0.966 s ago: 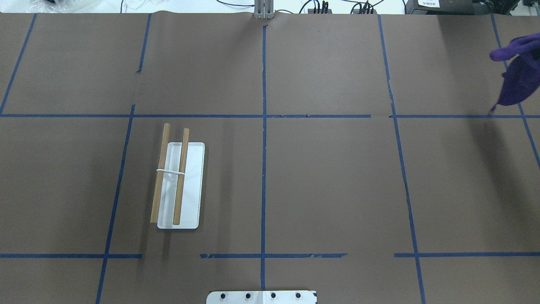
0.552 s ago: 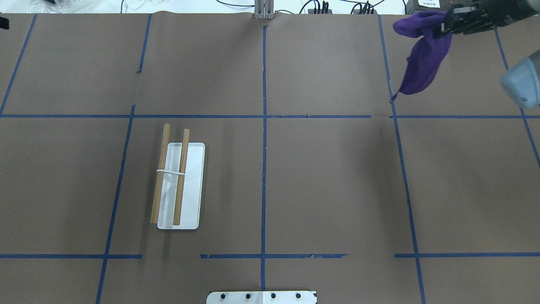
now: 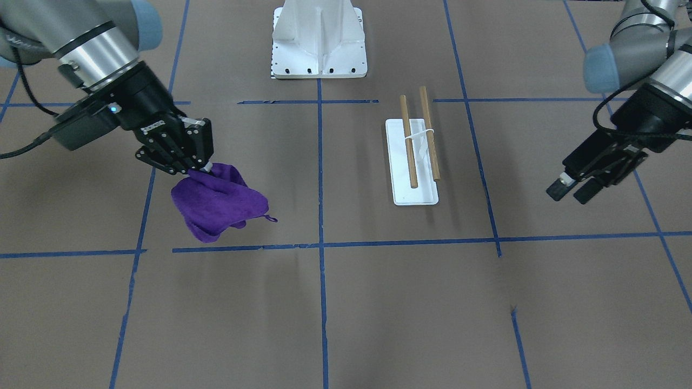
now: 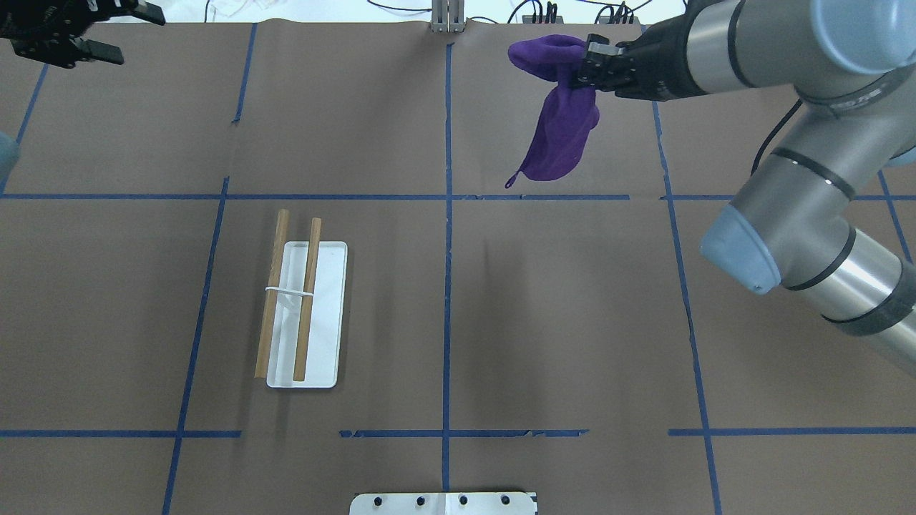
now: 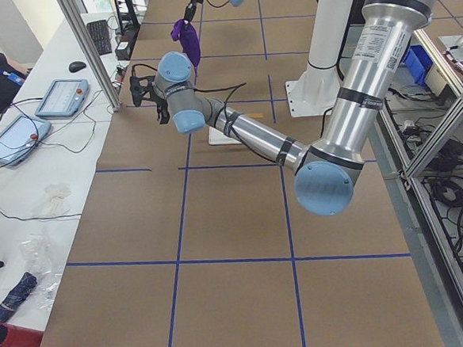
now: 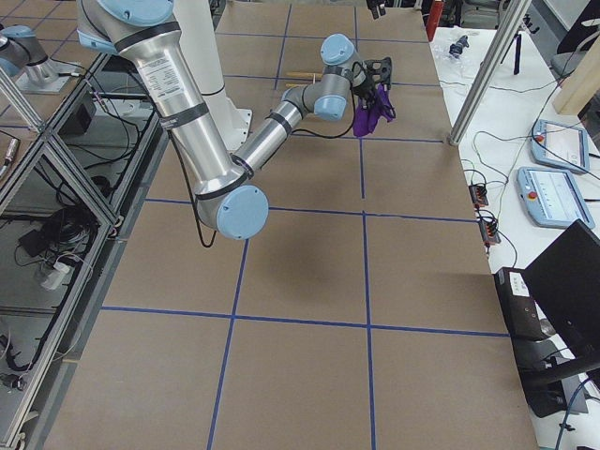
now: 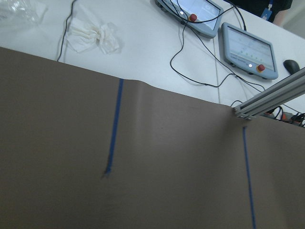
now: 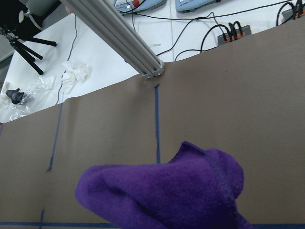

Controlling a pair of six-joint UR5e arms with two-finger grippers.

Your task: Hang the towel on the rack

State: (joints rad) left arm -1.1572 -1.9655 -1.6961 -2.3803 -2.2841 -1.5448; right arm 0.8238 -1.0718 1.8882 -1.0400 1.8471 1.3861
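Observation:
The purple towel's loose edge (image 3: 263,202) is facing my open left gripper with clear air between them. I keep bringing that gripper in until it closes on the towel's loose edge.
The purple towel (image 4: 559,132) hangs in the air from my right gripper (image 4: 581,66), which is shut on its upper edge over the back of the table, right of the centre line. Its small loop (image 4: 509,180) dangles at the lowest corner. The front view shows the towel (image 3: 216,205) below that gripper (image 3: 190,165), and it fills the bottom of the right wrist view (image 8: 167,195). The rack (image 4: 300,307) is two wooden rods over a white base, at the table's left-centre, far from the towel. My left gripper (image 3: 571,191) is open and empty, raised at the back left corner (image 4: 129,32).
The robot's white base plate (image 4: 444,503) sits at the near edge. An aluminium post (image 4: 448,18) and cables stand at the far edge. Teach pendants (image 7: 248,45) and crumpled tissue (image 7: 93,36) lie on the white bench beyond. Blue tape lines grid the brown table (image 4: 572,322).
My right arm has swept left with the towel, from the far right edge to near the back centre. My left gripper has come into view at the back left corner.

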